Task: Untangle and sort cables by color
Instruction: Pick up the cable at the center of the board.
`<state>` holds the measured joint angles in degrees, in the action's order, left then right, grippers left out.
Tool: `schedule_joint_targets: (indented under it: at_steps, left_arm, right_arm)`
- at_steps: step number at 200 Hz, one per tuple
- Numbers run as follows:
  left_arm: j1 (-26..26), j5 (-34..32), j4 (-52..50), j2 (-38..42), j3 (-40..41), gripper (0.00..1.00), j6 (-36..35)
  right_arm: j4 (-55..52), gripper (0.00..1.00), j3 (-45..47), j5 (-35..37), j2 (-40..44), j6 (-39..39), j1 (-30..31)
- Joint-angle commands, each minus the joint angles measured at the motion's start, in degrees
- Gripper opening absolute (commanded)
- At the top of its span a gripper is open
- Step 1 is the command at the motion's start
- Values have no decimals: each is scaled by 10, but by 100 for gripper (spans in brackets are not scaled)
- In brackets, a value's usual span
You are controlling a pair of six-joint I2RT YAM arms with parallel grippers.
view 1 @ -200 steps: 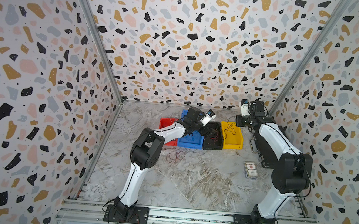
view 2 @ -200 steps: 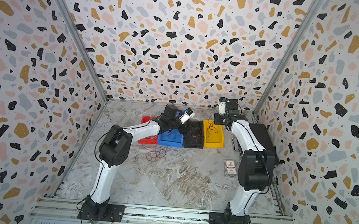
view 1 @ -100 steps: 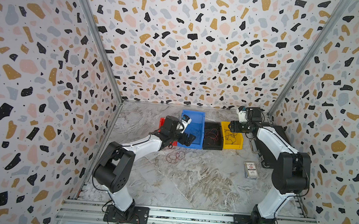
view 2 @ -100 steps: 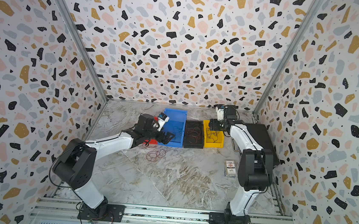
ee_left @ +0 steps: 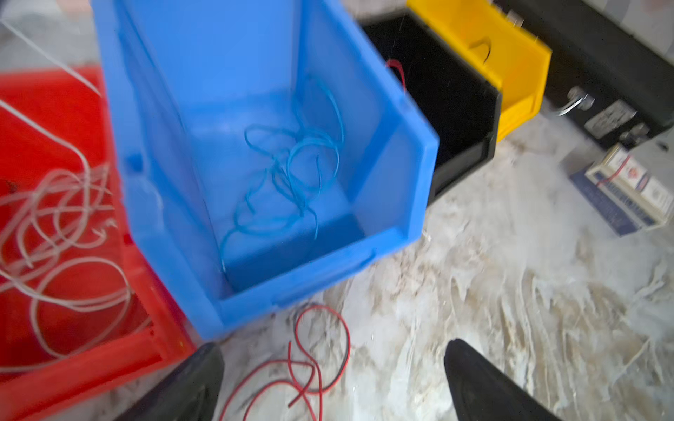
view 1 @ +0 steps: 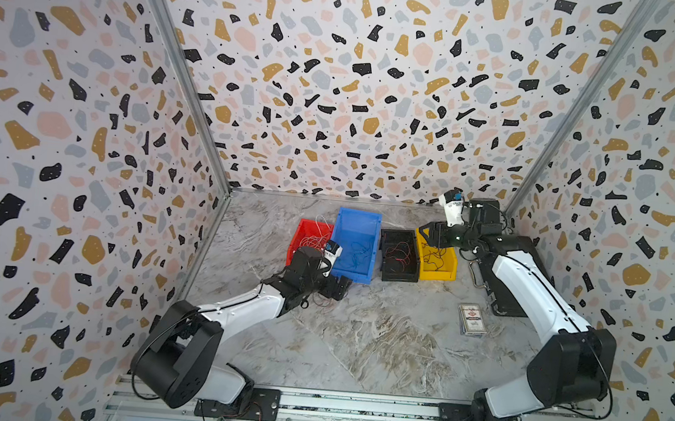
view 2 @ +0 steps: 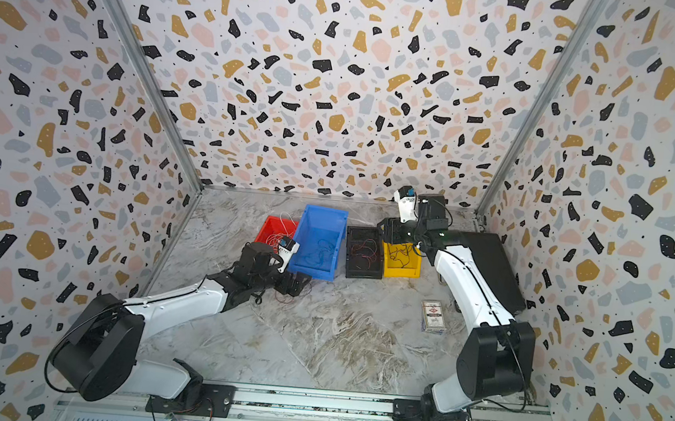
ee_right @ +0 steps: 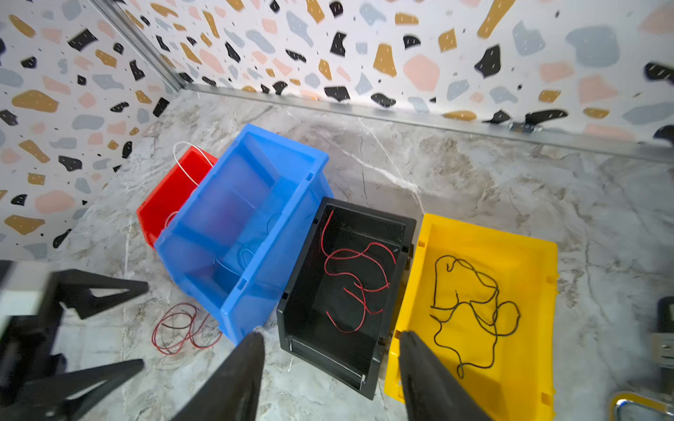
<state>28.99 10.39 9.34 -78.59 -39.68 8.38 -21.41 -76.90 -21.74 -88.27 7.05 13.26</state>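
Observation:
The loose red cable [ee_right: 184, 327] is in front of the blue bin, far from my right gripper. So next my left gripper takes it into the black bin [view 1: 399, 256].
The cables lie sorted in four bins. White ones [ee_left: 65, 218] fill the red bin [view 1: 309, 230], blue ones [ee_left: 291, 175] the blue bin [view 1: 357, 221], red ones [ee_right: 355, 277] the black bin [view 1: 399, 275], and black ones [ee_right: 470, 302] the yellow bin [view 1: 438, 274]. Loose red cable lies on the table in front of the blue bin. My left gripper [ee_left: 332, 346] hangs open just over it, holding nothing. Above the far end of the black and yellow bins, my right gripper [ee_right: 332, 335] is open and empty.
A small card box [view 1: 471, 319] lies on the marble table right of centre. A black case [view 2: 485, 262] sits along the right wall under my right arm. Patterned walls close in the back and both sides.
My left arm has swung from above the bins down to the table in front of the blue bin. My right gripper has opened over the yellow bin.

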Motion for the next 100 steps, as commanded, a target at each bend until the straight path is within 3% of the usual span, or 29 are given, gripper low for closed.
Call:
schedule_joint_targets:
  at_steps: [1,31,54,100]
  left_arm:
    - [3,-45,10,44,65,97,28]
    - [2,-48,-31,27,49,95,7]
    - [3,-21,-21,-28,35,92,15]
    - [10,-40,-6,-121,1,88,20]
  right_arm:
    - [-8,62,17,-26,2,16,5]
    - [-10,58,23,-42,34,30,10]
    - [-4,57,57,-53,87,40,22]
    - [9,56,134,-50,186,49,45]
